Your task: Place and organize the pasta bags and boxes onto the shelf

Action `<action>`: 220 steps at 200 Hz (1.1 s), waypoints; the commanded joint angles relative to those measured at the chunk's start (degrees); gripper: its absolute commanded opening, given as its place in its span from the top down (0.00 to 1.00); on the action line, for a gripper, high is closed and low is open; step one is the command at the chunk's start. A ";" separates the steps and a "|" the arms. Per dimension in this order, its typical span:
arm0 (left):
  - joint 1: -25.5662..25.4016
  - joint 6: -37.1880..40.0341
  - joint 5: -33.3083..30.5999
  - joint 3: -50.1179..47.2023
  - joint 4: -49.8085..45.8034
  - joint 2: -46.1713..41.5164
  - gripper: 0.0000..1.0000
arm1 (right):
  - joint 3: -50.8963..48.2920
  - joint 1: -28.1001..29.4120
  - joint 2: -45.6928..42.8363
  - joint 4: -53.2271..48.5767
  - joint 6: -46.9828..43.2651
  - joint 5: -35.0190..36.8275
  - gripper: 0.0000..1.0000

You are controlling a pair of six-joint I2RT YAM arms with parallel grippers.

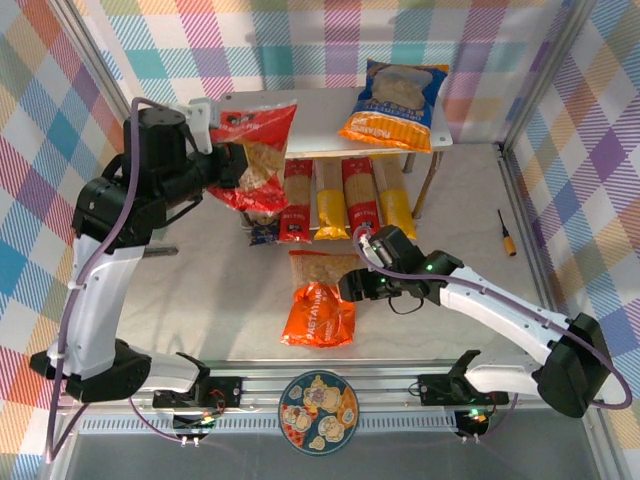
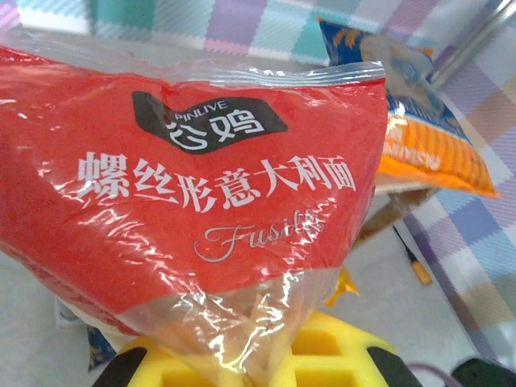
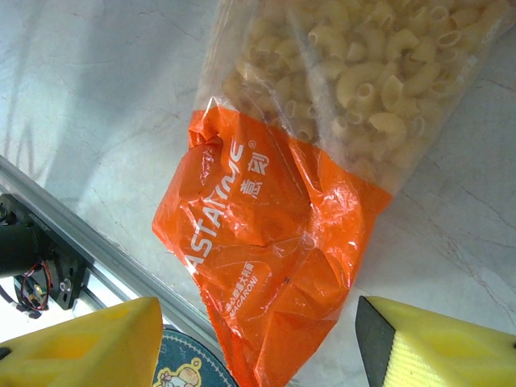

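Observation:
The red bag's top end [image 1: 262, 120] leads toward the shelf's empty part [image 1: 317, 120], so my left gripper should keep going forward and let go once the red bag rests there.
My left gripper [image 1: 232, 165] is shut on the clear lower end of the red pillow bag [image 1: 258, 150], holding it in the air over the left end of the shelf [image 1: 320, 115]. In the left wrist view the red bag [image 2: 201, 185] is pinched between the yellow fingers [image 2: 339, 359]. The blue bag with an orange band [image 1: 397, 103] lies on the shelf's right part. Under the shelf lie two red packs [image 1: 296, 200] and two yellow packs [image 1: 330, 207]. The orange bag [image 1: 320, 295] lies flat on the table. My right gripper [image 3: 258, 347] hovers open over the orange bag [image 3: 274, 242]. The tan-brown pack is hidden.
An orange-handled screwdriver [image 1: 508, 233] lies on the table at the right. A round patterned disc [image 1: 318, 412] sits on the front rail between the arm bases. The blue end of a pack shows below the hanging red bag. Checked walls close in the workspace.

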 commanded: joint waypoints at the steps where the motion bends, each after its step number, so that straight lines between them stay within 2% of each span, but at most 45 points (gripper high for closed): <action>1: 0.20 3.26 -5.78 2.25 13.02 0.57 1.00 | 2.13 0.45 0.48 1.70 -0.93 -1.47 0.34; 77: 0.20 5.35 -13.26 0.25 25.46 3.95 1.00 | 2.57 0.45 1.98 2.41 -1.09 -2.17 0.34; 112: 0.21 7.62 -14.07 -1.50 30.67 5.69 1.00 | 2.59 0.45 2.16 2.38 -1.19 -2.17 0.34; 150: 0.20 9.42 -14.04 0.81 31.37 9.78 1.00 | 2.86 0.45 2.16 1.97 -1.40 -1.82 0.34; 220: 0.55 11.80 -17.98 0.55 33.90 13.42 1.00 | 3.55 0.45 3.01 0.90 -2.02 -0.78 0.34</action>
